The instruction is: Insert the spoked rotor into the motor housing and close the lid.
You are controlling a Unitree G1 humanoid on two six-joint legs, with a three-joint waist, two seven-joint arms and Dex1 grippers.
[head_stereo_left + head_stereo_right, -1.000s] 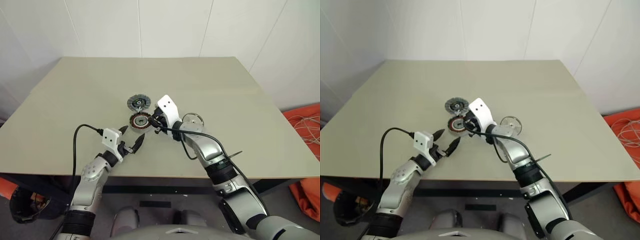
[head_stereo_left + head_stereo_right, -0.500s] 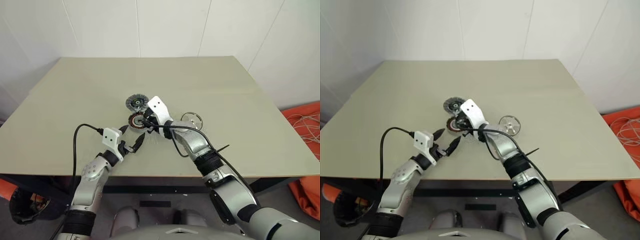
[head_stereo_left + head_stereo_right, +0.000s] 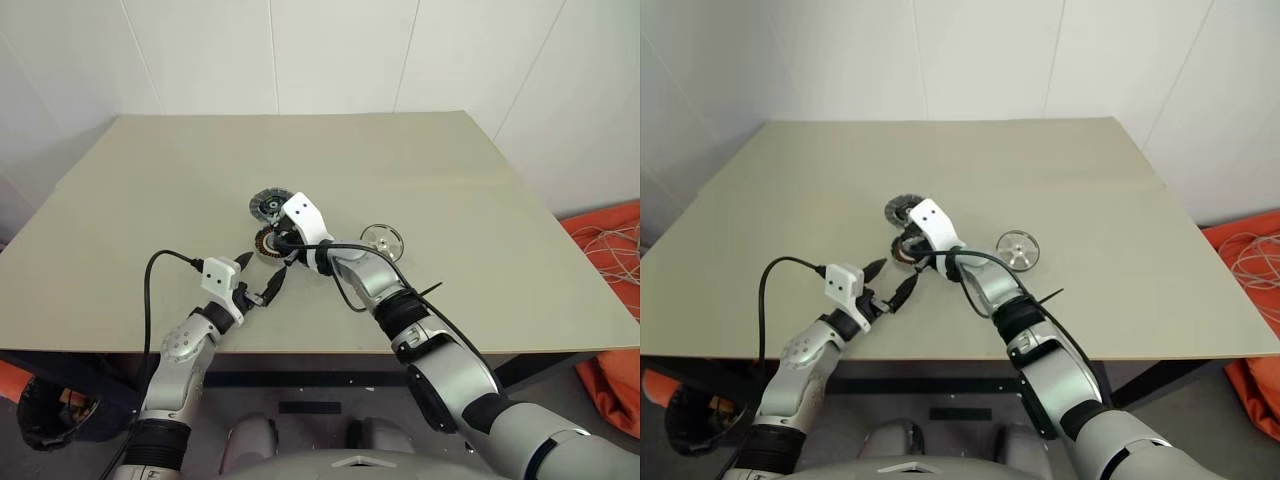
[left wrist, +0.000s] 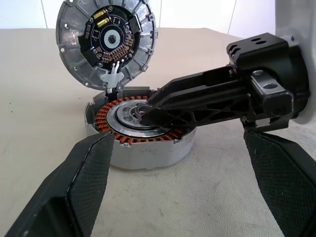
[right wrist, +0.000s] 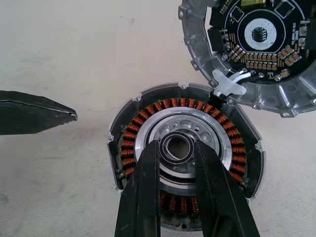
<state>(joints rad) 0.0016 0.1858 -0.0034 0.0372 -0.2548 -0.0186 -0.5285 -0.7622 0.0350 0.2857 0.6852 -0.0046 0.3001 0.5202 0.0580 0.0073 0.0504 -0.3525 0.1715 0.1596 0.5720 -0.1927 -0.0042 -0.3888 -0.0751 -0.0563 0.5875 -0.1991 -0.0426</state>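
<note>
The thin ring (image 5: 176, 147) is crooked on the centre part inside the motor housing, so the robot's right gripper should first close and lightly push the ring's edge (image 5: 186, 132) with its fingers.
The motor housing (image 5: 133, 143), a round light grey shell with copper windings, lies near the middle of the table. Its lid (image 4: 106, 42), a grey finned disc with a circuit board inside, stands tilted open just behind it, joined by a white lead. My right gripper (image 5: 177, 147) reaches down over the housing. Its fingers stand a narrow gap apart, over the silvery hub, with a small metal ring held between them. The spoked rotor (image 3: 382, 239) lies flat on the table to the right of that arm. My left gripper (image 3: 263, 270) hovers wide open just in front of the housing.
The beige table (image 3: 450, 160) stretches wide on all sides, with a white wall behind it. An orange heap with pale cables (image 3: 612, 245) sits on the floor past the table's right edge. A black cable (image 3: 165, 265) loops off my left wrist.
My right arm has swung left and lower, bringing its fingers from beside the housing to over its hub. The left gripper has kept still and wide open.
</note>
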